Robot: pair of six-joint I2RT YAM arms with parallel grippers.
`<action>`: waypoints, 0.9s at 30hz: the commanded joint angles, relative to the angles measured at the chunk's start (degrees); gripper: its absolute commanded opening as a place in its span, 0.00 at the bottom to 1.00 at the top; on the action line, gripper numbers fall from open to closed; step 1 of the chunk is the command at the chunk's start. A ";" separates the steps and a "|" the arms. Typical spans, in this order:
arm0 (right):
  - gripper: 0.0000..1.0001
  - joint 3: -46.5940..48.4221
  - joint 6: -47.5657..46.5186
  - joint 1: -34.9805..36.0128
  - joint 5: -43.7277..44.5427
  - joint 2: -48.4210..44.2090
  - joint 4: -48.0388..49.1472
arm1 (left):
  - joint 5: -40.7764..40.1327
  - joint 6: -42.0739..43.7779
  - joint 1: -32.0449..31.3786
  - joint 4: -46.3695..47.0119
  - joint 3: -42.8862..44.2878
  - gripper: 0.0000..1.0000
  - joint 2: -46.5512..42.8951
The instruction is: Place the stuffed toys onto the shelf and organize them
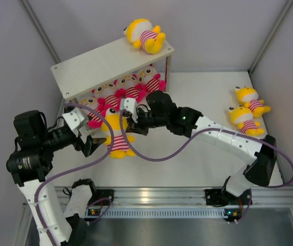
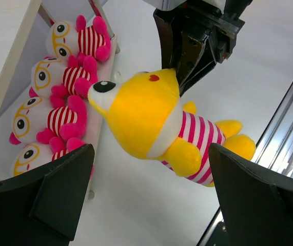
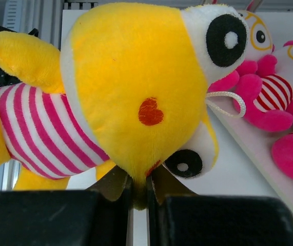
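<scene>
The top board's empty end (image 1: pixel 78 75) is on the side of my left gripper, so I should take the yellow toy's head (image 1: pixel 115 122) from my right gripper with my left gripper before I put it there.
My right gripper (image 1: pixel 127 123) is shut on the head of a yellow stuffed toy (image 1: pixel 116 134), pinching its plush between the fingertips (image 3: pixel 127 197); the toy fills the right wrist view (image 3: pixel 115 97) and hangs in the left wrist view (image 2: pixel 156 123). My left gripper (image 1: pixel 92 146) is open and empty just left of that toy, its fingers (image 2: pixel 59 189) wide apart. The shelf (image 1: pixel 110 64) stands at the back left. Several pink toys (image 1: pixel 120 92) line its lower tier (image 2: pixel 59 82). One yellow toy (image 1: pixel 145 36) lies on the top board. Two yellow toys (image 1: pixel 246 110) lie at the right.
Grey walls close the back and sides. A metal rail (image 1: pixel 156 195) runs along the near edge by the arm bases. Purple cables (image 1: pixel 151 154) loop over the table between the arms.
</scene>
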 commanded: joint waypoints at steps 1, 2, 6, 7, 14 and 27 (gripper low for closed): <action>0.00 9.15 -4.49 0.43 -2.58 1.68 -3.30 | 2.40 1.13 0.13 -5.02 2.06 0.99 2.81; 0.00 10.75 -4.93 0.78 -2.58 2.21 -3.66 | 1.78 -0.02 0.13 -3.62 1.89 0.99 3.07; 0.00 17.70 -6.60 2.71 -2.93 5.19 -5.33 | -1.82 -0.91 0.13 -0.19 2.15 0.99 3.69; 0.00 20.15 -7.04 2.81 -3.20 5.64 -5.94 | -2.52 -1.78 0.13 0.60 2.15 0.99 3.86; 0.00 24.13 -9.06 3.86 -5.05 6.87 -6.39 | -14.04 -19.44 0.13 18.88 -0.30 0.00 4.39; 0.89 20.35 3.57 -2.37 12.88 2.48 11.45 | -21.23 -46.85 0.04 41.99 3.47 0.00 10.98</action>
